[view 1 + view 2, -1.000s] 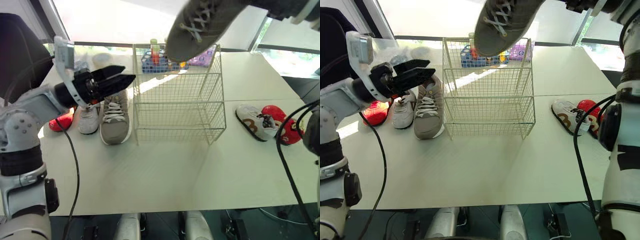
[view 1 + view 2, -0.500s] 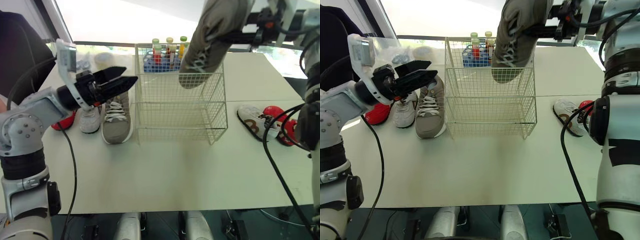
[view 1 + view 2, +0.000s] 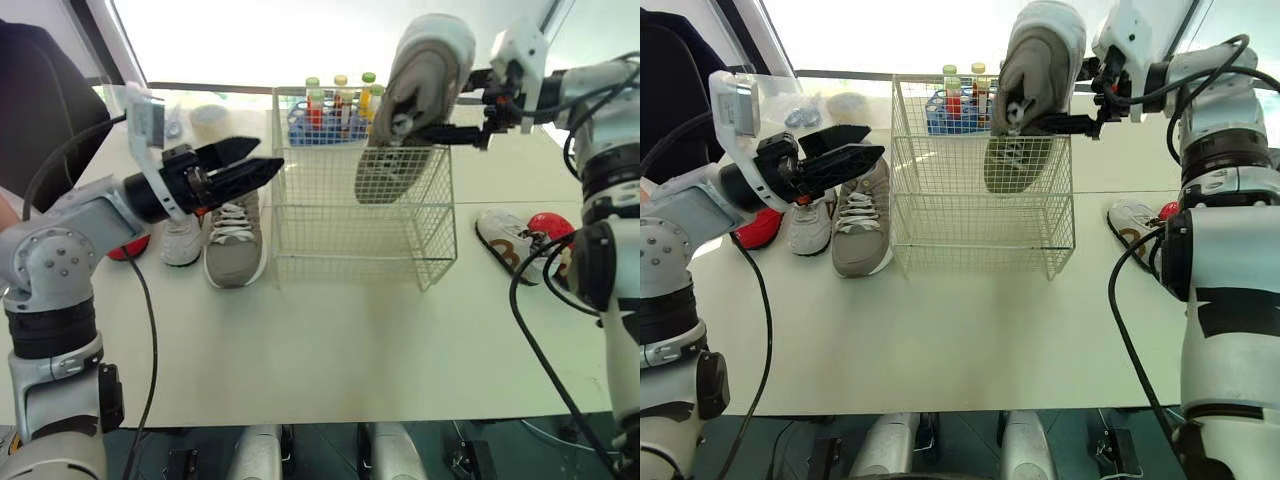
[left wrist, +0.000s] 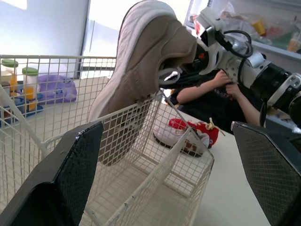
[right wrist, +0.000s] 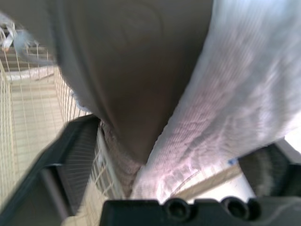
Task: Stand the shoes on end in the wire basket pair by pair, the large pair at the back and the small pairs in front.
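Note:
The held grey shoe [image 3: 425,80] stands high above the basket's rim, so the matching grey shoe [image 3: 235,245] will still have its heel sticking out when the robot lowers it in.
My right gripper [image 3: 434,132] is open around a large grey shoe [image 3: 415,100] at its heel, letting it go. The shoe hangs toe down and heel up, its toe dipping inside the white wire basket [image 3: 360,262] at the back right corner. The shoe's sole [image 5: 141,70] is close up in the right wrist view. My left gripper [image 3: 265,156] is open with nothing in it, hovering just left of the basket above the matching grey shoe [image 3: 233,240] on the table. A small white shoe [image 3: 182,240] and a red shoe [image 3: 128,247] lie beside that one.
Right of the basket lie a white-and-brown small shoe [image 3: 508,243] and a red shoe [image 3: 556,236]. A blue rack of bottles [image 3: 318,118] stands behind the basket. A person [image 4: 211,94] sits beyond the table's right side. The table's front half is bare.
My right gripper has swung the grey shoe from high and flat to toe down, then lowered it into the basket's back right. The left gripper has barely moved.

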You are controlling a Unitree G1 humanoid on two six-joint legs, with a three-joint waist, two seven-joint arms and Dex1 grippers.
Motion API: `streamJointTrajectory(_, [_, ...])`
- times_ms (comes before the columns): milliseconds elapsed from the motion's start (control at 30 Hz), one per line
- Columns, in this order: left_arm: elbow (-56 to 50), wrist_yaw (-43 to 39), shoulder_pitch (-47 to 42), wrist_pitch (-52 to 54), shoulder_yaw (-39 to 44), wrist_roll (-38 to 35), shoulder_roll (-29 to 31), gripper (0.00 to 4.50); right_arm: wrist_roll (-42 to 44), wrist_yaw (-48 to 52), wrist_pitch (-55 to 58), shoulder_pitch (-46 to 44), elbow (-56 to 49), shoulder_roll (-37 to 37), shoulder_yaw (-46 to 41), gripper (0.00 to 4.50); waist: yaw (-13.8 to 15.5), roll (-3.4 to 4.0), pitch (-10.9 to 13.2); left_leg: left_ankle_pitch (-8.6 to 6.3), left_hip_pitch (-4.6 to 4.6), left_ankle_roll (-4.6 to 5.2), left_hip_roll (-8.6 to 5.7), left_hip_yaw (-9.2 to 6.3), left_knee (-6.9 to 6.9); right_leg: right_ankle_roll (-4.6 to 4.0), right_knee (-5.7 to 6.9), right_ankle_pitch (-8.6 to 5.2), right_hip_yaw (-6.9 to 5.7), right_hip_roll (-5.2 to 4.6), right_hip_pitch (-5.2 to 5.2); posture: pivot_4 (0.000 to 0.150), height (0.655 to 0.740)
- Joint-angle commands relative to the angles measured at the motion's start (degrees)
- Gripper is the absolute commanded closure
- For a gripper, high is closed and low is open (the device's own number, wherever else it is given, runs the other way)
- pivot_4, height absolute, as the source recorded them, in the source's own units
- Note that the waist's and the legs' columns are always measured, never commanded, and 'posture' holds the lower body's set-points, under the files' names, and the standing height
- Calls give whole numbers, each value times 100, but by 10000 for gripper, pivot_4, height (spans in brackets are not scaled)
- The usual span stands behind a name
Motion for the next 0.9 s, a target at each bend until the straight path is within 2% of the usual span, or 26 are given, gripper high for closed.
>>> streamJointTrajectory(33, [-194,18,-87,-111,56,-31,33,0,-14,7,-208,-115,-307,-127,-160,1183,-6,0,0,0,2,0,0,0,-1,0,2,0,0,1,0,1500,7400])
streamJointTrajectory(367, [-79,14,-88,-185,93,301,321,0,-16,-240,-391,328,-1443,-695,-341,1183,12,0,0,1,2,-1,0,-3,0,0,5,0,0,1,0,1500,7400])
streamJointTrajectory(567, [653,193,-245,-607,-88,1319,707,0,194,-228,-14,1060,-2461,-1328,-609,1183,12,0,0,0,9,-2,0,-2,0,-1,4,-1,0,1,4,1500,7400])
streamJointTrajectory(667, [1171,314,-444,-844,-232,1845,806,0,675,-128,654,1608,-3582,-1389,-867,1183,15,0,0,0,12,-1,0,-2,0,-1,5,-1,-1,1,7,1500,7400])
streamJointTrajectory(800, [2529,748,-1204,-1229,-795,2936,688,0,2097,-388,2507,2711,-6641,-1105,-1256,1183,34,-1,-1,2,14,-3,1,-7,2,0,19,0,-2,1,4,1500,7400])
streamJointTrajectory(900, [3490,831,-1661,-1625,-1123,3536,458,0,2663,-865,3299,3073,-7797,-886,-1388,1183,52,-2,-1,0,14,2,1,-13,9,0,49,-2,-4,1,-1,1500,7400])
